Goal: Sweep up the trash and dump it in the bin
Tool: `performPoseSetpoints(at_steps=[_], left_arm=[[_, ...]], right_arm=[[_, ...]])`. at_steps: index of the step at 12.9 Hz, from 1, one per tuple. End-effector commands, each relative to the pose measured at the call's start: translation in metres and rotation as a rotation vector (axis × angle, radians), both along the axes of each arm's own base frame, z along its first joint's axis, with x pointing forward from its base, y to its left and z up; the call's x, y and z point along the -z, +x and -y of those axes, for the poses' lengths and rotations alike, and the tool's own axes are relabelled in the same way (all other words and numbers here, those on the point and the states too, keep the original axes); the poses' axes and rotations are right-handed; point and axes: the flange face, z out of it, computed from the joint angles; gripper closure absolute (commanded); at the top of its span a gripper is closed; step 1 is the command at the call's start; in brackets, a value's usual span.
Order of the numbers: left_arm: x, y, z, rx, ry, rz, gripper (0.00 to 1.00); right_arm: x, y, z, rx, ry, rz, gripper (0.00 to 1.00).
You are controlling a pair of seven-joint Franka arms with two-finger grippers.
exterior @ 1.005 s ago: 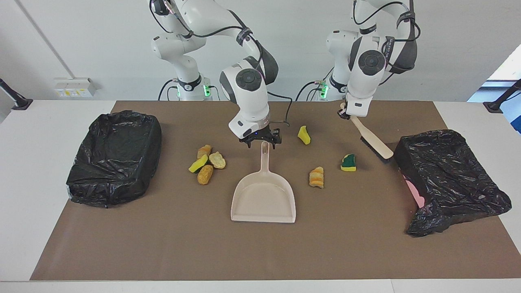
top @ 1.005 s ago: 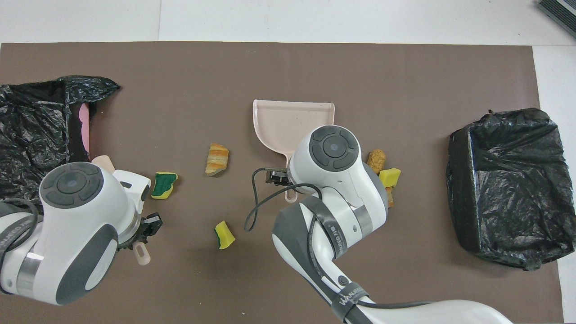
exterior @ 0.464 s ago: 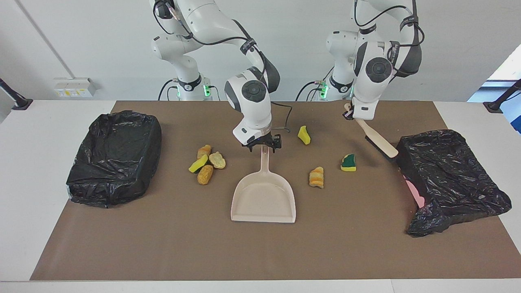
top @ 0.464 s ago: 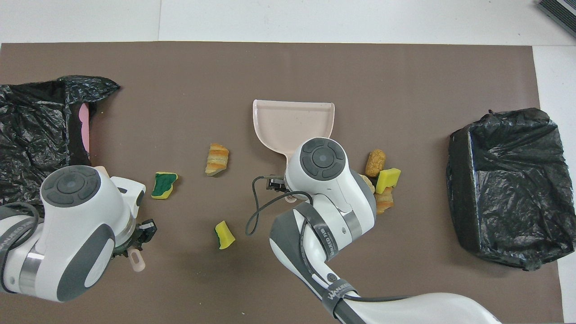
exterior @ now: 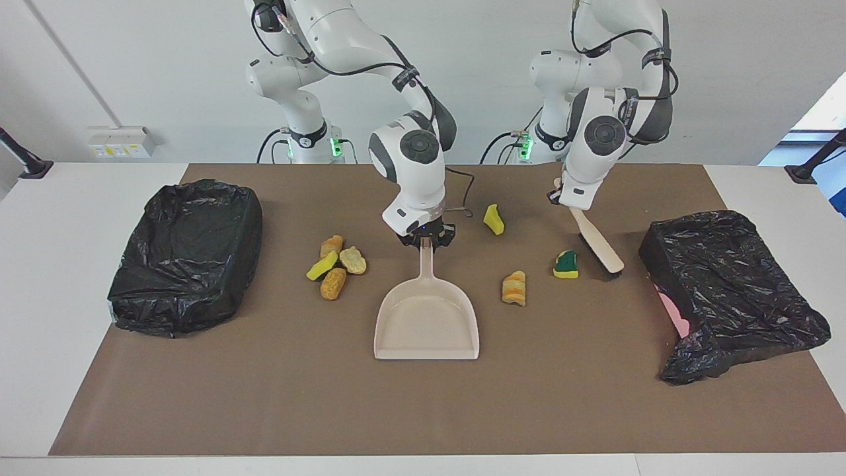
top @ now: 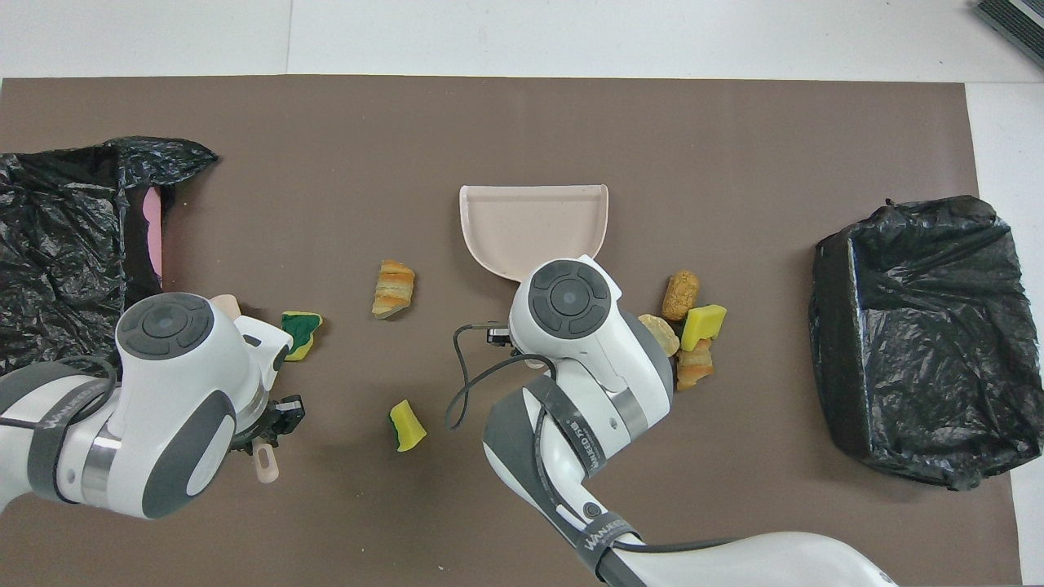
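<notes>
I should regrip the dustpan's handle [exterior: 426, 260] with my right gripper and turn the opening to the sponge, because the dustpan's opening [exterior: 426, 353] faces away from my arms and the dustpan's side is toward the sponge.
My right gripper [exterior: 426, 239] is shut on the handle of the beige dustpan [exterior: 426, 324], which lies flat mid-table with its mouth away from the robots. My left gripper [exterior: 558, 193] is shut on the handle of the beige brush [exterior: 600, 246], whose bristles rest on the mat beside a green-and-yellow sponge [exterior: 566, 264]. More trash lies around: an orange striped chunk [exterior: 514, 288], a yellow wedge [exterior: 493, 219] and a cluster of several chunks [exterior: 335, 264] toward the right arm's end. In the overhead view my arms hide most of both handles.
A bin lined with a black bag [exterior: 188, 254] stands at the right arm's end of the brown mat. A second black-bagged bin [exterior: 727, 284], with pink showing at its side, sits at the left arm's end. Bare mat [exterior: 423, 410] stretches past the dustpan's mouth.
My right gripper has come down and shut on the dustpan handle, nudging the pan slightly. My left arm has lowered the brush head beside the green-and-yellow sponge.
</notes>
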Motion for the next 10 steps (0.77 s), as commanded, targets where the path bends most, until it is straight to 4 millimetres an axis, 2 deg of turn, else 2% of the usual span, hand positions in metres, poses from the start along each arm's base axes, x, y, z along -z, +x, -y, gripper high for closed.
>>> performPoseSetpoints(at_steps=[1, 3, 5, 7, 8, 9, 10], left_arm=[[0.001, -0.001, 0.015, 0.045, -0.062, -0.001, 1.00], [-0.001, -0.004, 0.028, 0.057, -0.104, -0.005, 1.00], [-0.002, -0.009, 0.050, 0.111, -0.124, -0.006, 1.00], [-0.007, -0.012, 0.069, 0.142, -0.157, 0.001, 1.00], [-0.009, -0.011, 0.073, 0.159, -0.168, 0.003, 1.00], [-0.010, -0.015, 0.083, 0.185, -0.169, 0.001, 1.00], [-0.014, -0.015, 0.089, 0.195, -0.170, 0.004, 1.00]], right_arm=[[-0.002, -0.002, -0.003, -0.017, -0.019, 0.017, 1.00], [-0.007, -0.003, -0.001, -0.029, -0.042, 0.020, 1.00], [-0.027, -0.006, 0.001, -0.023, -0.034, 0.030, 1.00], [-0.025, -0.005, 0.003, -0.017, -0.015, 0.028, 1.00], [-0.022, -0.001, 0.008, -0.010, -0.011, 0.020, 1.00], [-0.020, -0.003, 0.009, -0.020, 0.009, 0.001, 0.93], [-0.014, -0.006, 0.010, -0.033, 0.024, -0.022, 0.81]])
